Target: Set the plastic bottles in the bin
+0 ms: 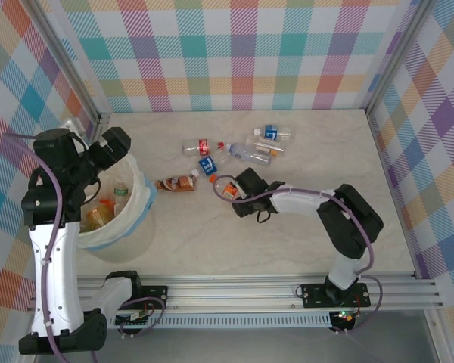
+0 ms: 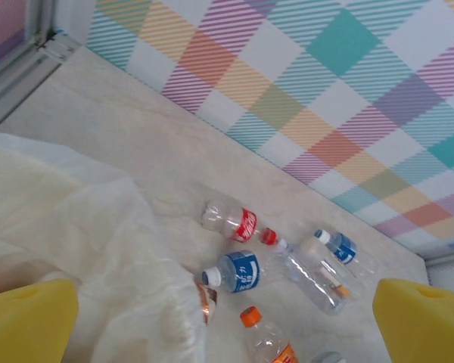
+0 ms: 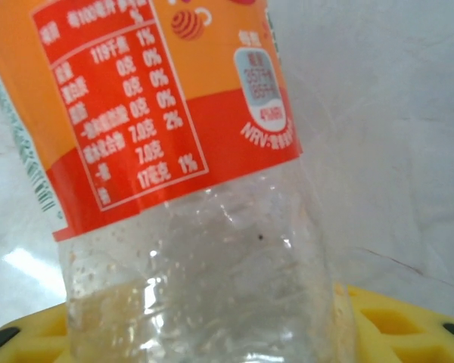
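Observation:
The bin (image 1: 112, 219) is far from my right gripper, which is holding the orange-labelled bottle (image 1: 228, 190), so next I lift the bottle and pass it to my left gripper.
My right gripper (image 1: 240, 186) is low on the table, shut on an orange-labelled plastic bottle (image 1: 225, 187). That bottle (image 3: 189, 189) lies between the yellow fingers (image 3: 401, 325) in the right wrist view. More plastic bottles lie loose beyond it: a brown one (image 1: 178, 183), a blue-labelled one (image 1: 208, 164), a red-labelled one (image 1: 197, 147) and clear ones (image 1: 271, 136). The cream-white bin (image 1: 129, 231) stands at the left with bottles (image 1: 119, 189) inside. My left gripper (image 1: 112, 146) hangs open above the bin's far rim, holding nothing. The left wrist view has the liner (image 2: 76, 227) and the blue-labelled bottle (image 2: 234, 272).
Checked walls close off the back and both sides of the table. A metal post (image 1: 98, 121) stands in the back left corner near the bin. The rail (image 1: 234, 291) carrying the arm bases runs along the near edge.

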You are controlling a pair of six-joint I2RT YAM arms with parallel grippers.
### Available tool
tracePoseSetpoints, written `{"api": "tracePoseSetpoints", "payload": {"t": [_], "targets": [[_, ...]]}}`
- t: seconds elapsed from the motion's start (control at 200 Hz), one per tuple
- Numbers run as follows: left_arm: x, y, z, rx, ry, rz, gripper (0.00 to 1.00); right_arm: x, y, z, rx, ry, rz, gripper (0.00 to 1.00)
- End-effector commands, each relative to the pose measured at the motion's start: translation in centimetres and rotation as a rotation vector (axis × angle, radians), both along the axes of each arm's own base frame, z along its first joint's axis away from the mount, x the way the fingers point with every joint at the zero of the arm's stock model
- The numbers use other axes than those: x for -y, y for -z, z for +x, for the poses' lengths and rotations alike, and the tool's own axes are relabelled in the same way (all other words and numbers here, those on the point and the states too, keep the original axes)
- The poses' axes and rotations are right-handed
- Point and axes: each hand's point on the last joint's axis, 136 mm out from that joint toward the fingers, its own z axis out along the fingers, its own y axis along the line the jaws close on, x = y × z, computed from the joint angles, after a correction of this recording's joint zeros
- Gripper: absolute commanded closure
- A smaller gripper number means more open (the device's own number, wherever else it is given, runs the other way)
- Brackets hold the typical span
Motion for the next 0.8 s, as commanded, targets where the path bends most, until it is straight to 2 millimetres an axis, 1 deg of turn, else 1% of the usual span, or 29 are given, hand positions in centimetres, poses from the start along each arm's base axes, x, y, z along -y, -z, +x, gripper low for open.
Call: {"api": "tracePoseSetpoints", "payload": {"t": [0.0, 0.07, 0.17, 0.335, 0.42, 0.48, 0.58, 0.69, 0.725, 0.795], "targets": [[1.7, -2.2, 0.4, 0.066, 0.042, -0.006, 0.0, -1.4, -5.2, 0.4, 0.141, -0.045, 0.136, 0.47], [3.5, -2.3, 0.8, 0.073, 0.109, -0.028, 0.0, -2.0, -7.2, -0.2, 0.185, -0.079, 0.206, 0.48], [7.0, -1.8, 1.5, 0.063, 0.233, -0.068, 0.0, -2.8, -10.0, -1.3, 0.241, -0.123, 0.314, 0.49], [13.9, 0.6, 2.7, -0.012, 0.423, -0.071, 0.0, -3.9, -14.8, -2.4, 0.316, -0.171, 0.493, 0.5], [16.6, 2.1, 3.3, -0.049, 0.471, -0.044, 0.0, -4.3, -16.6, -2.9, 0.344, -0.189, 0.56, 0.5], [17.8, 3.5, 3.8, -0.084, 0.477, -0.019, 0.0, -4.5, -17.9, -3.2, 0.363, -0.205, 0.609, 0.5], [18.2, 4.9, 4.8, -0.118, 0.443, -0.014, 0.0, -4.8, -19.5, -3.8, 0.386, -0.228, 0.668, 0.49], [18.6, 5.1, 5.6, -0.095, 0.418, -0.065, 0.01, -5.1, -20.6, -4.4, 0.393, -0.258, 0.714, 0.49], [19.1, 4.9, 5.7, -0.085, 0.436, -0.093, 0.02, -5.2, -20.8, -4.5, 0.393, -0.262, 0.722, 0.49], [20.5, 4.6, 5.5, -0.076, 0.493, -0.152, 0.09, -5.3, -21.2, -4.5, 0.397, -0.262, 0.737, 0.49]]}}
